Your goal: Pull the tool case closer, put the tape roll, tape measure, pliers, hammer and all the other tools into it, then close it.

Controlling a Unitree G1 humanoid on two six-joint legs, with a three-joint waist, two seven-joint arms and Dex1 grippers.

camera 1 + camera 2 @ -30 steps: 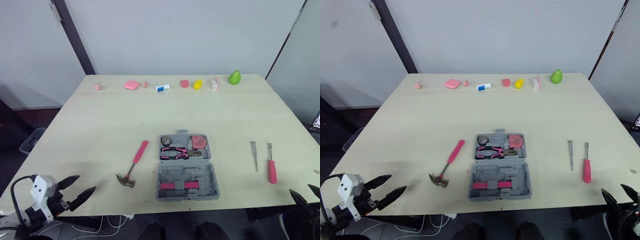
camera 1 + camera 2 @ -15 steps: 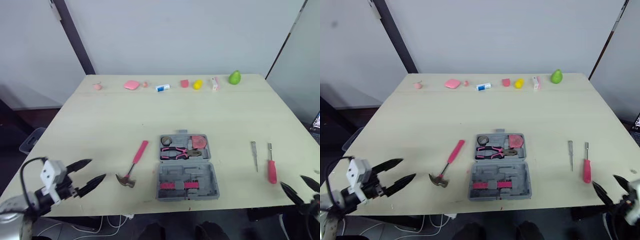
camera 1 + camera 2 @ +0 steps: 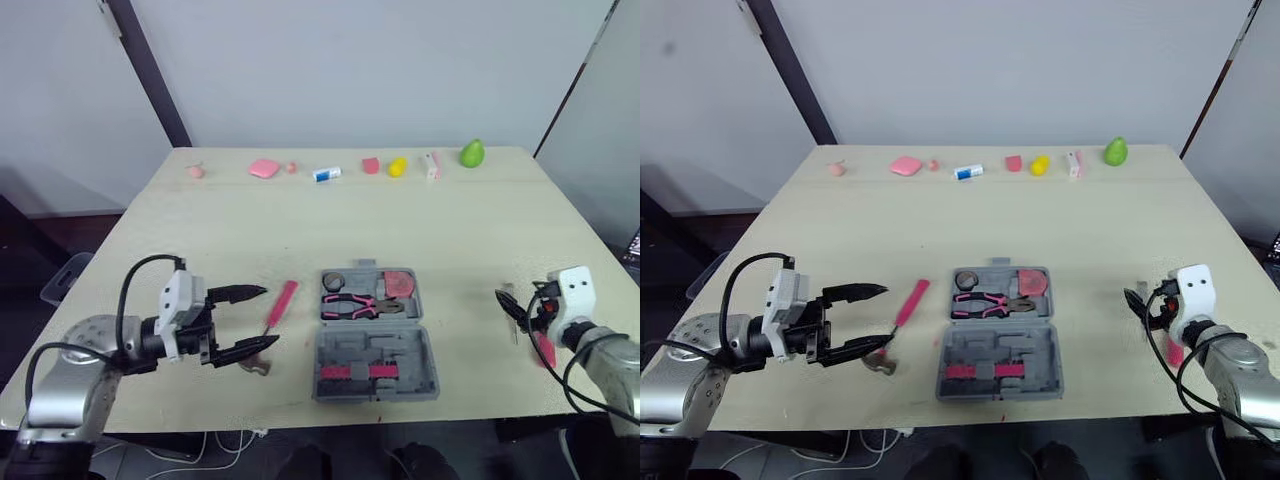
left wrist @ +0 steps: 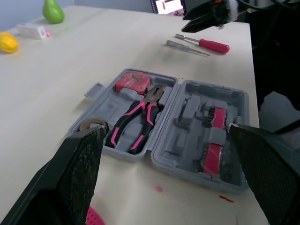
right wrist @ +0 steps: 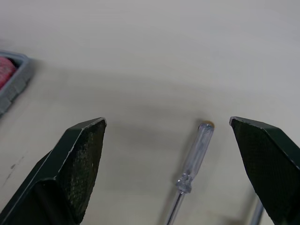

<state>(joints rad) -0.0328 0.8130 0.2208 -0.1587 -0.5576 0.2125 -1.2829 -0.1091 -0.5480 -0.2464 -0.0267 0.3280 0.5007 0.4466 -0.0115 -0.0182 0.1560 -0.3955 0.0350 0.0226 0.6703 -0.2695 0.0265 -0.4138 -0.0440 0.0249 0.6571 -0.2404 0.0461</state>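
Note:
My gripper will lower the clear-handled screwdriver (image 5: 197,153), and it will lie flat there, because a long empty strip (image 3: 362,341) runs between the pink bit holder and the case's hinge.
The grey tool case (image 3: 400,352) lies open at the table's front middle. Its far half holds the tape roll (image 3: 333,281), the pink-handled pliers (image 3: 360,304) and the red tape measure (image 3: 398,283). A pink-handled hammer (image 3: 279,306) lies just left of the case. My left gripper (image 3: 250,321) is open well above it, nothing held. To the right lie a clear-handled screwdriver (image 5: 192,159) and a red-handled one (image 3: 545,346). My right gripper (image 3: 511,307) hovers open over the clear one.
Small items line the far edge: a green pear (image 3: 470,154), a yellow piece (image 3: 397,167), a blue-white tube (image 3: 325,175) and pink pieces (image 3: 264,169). The case's near half carries a pink bit holder (image 3: 355,371). The front table edge runs just below the case.
Both arms have come up from below the front edge. The left gripper moved right to the hammer; the right gripper moved in to the screwdrivers. No tool has shifted.

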